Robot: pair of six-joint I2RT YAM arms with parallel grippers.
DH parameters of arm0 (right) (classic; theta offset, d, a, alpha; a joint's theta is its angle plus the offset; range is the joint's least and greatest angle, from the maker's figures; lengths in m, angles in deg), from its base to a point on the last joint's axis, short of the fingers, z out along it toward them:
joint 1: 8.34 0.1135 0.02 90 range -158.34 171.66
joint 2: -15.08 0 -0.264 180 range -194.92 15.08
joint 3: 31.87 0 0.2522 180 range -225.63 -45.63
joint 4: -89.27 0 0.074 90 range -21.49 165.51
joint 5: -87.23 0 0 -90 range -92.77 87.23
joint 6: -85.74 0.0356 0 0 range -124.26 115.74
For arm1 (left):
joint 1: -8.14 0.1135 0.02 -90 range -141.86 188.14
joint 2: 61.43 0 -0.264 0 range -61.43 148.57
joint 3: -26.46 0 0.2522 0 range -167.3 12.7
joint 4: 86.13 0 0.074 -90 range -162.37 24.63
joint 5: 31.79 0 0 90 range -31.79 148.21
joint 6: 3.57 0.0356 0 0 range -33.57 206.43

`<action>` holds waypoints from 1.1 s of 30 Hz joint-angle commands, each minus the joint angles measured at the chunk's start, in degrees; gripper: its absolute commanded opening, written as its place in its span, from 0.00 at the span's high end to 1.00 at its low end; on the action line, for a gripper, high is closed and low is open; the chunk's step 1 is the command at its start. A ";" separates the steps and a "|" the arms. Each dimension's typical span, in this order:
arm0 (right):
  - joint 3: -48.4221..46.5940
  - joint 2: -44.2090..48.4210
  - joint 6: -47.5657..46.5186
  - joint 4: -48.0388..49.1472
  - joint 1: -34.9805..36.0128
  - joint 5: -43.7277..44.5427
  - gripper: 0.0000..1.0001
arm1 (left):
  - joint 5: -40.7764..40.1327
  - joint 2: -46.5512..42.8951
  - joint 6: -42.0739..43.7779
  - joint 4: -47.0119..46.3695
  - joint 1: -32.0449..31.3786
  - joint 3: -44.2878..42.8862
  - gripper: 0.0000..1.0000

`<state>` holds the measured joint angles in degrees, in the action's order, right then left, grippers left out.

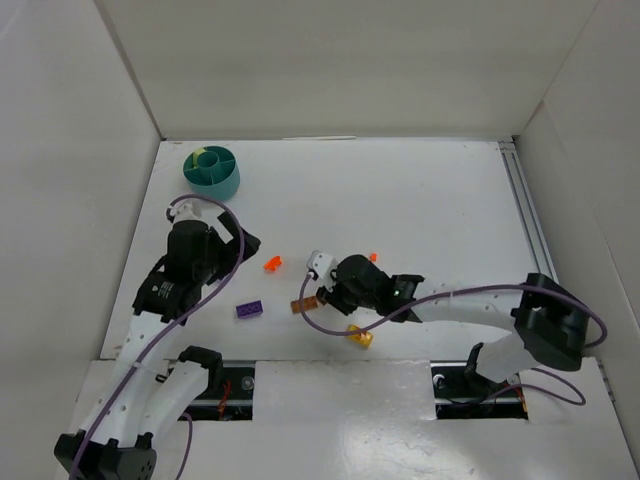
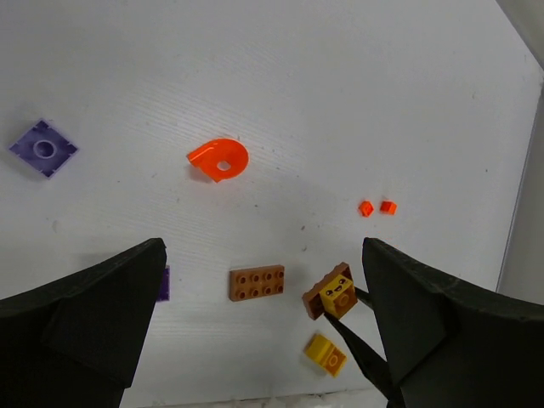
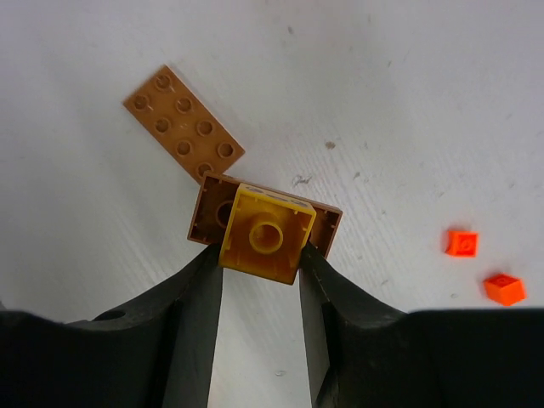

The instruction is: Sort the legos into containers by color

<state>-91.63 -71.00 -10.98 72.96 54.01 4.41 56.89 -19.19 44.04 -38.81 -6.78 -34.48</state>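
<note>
The golden yellow brick (image 3: 265, 235) in my right gripper is stuck to an orange-brown plate. My left gripper should pull that plate (image 3: 209, 214) off before I sort the two.
My right gripper (image 3: 260, 253) is shut on a golden yellow brick (image 3: 265, 234) that is stuck to an orange-brown plate (image 3: 326, 226), held just above the table. The pair also shows in the left wrist view (image 2: 333, 291). Another orange-brown plate (image 3: 183, 123) lies flat beside it. My left gripper (image 2: 262, 251) is wide open and empty, above the table. A red-orange round piece (image 2: 218, 159), a lavender square (image 2: 42, 149), a second yellow brick (image 2: 325, 354) and two tiny red-orange bricks (image 2: 376, 207) lie loose. The teal tub (image 1: 211, 170) stands at the far left.
A purple brick (image 1: 250, 310) lies near the left arm. White walls close in the table on the left, back and right. A metal rail (image 1: 525, 215) runs along the right side.
</note>
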 commanded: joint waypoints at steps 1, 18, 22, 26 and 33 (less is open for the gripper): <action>-0.68 9.49 -7.49 4.82 0.49 -4.45 0.92 | 8.33 -0.67 3.98 -7.60 -0.11 2.34 0.00; -6.82 18.24 -9.19 6.51 -7.06 -20.27 0.92 | 29.28 2.49 9.61 -35.23 -13.81 7.89 0.22; -9.98 16.04 -6.04 4.04 -9.16 -20.28 0.92 | 25.24 6.18 11.28 -34.98 -17.77 6.41 0.40; -10.52 14.72 -1.90 3.34 -13.12 -24.75 0.92 | 21.98 6.98 12.86 -33.83 -19.89 4.56 0.54; -11.04 13.49 -1.36 3.34 -14.80 -28.80 0.93 | 20.83 6.98 12.86 -33.83 -19.89 4.55 0.60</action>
<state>-99.68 -57.84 -13.84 74.38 39.08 -20.77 78.77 -11.67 55.65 -70.85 -26.41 -27.53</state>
